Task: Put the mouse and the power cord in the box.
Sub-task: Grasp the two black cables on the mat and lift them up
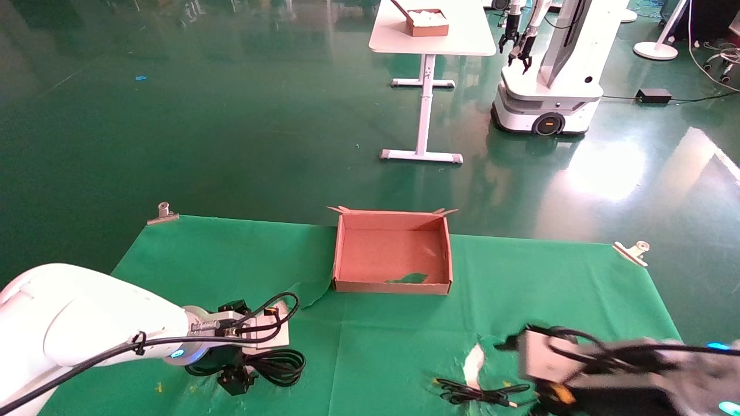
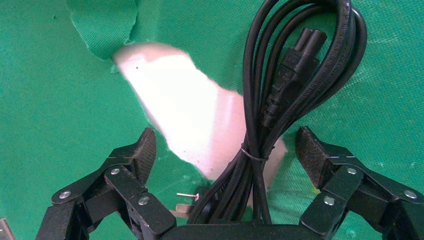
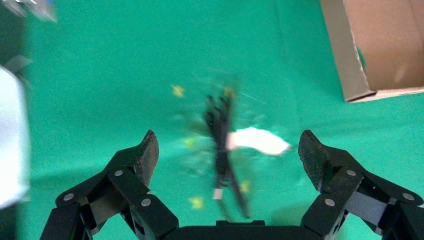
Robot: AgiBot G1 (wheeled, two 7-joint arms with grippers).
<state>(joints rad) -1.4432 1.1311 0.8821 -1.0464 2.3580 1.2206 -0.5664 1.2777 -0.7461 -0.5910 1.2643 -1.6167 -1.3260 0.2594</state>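
The thin black wire [image 1: 458, 392] lies free and lengthwise between my right gripper's open fingers, so I should go on moving down until they straddle its tied middle [image 1: 482, 395], then close.
The power cord [image 2: 280, 95], thick, black and tied in long loops, lies on the green cloth at the near left [image 1: 277, 365]. My left gripper [image 2: 225, 145] is open right over it, one finger on each side of the bundle [image 1: 236, 380]. There is also a thin black wire [image 1: 474, 394] with a small metal plug, tied in a bundle. My right gripper [image 3: 227, 147] hangs open above that blurred wire [image 3: 220, 140]. The box [image 1: 341, 254], brown cardboard with low walls, stands at the table's far middle, and one corner of it [image 3: 345, 60] shows in the right wrist view.
The green cloth [image 1: 202, 260] is torn in places, baring white table [image 2: 185, 105] [image 1: 473, 364]. Metal clips [image 1: 163, 212] [image 1: 633, 251] pin its far corners. Beyond the table are a white desk [image 1: 430, 34] with a smaller brown box and another robot [image 1: 549, 75].
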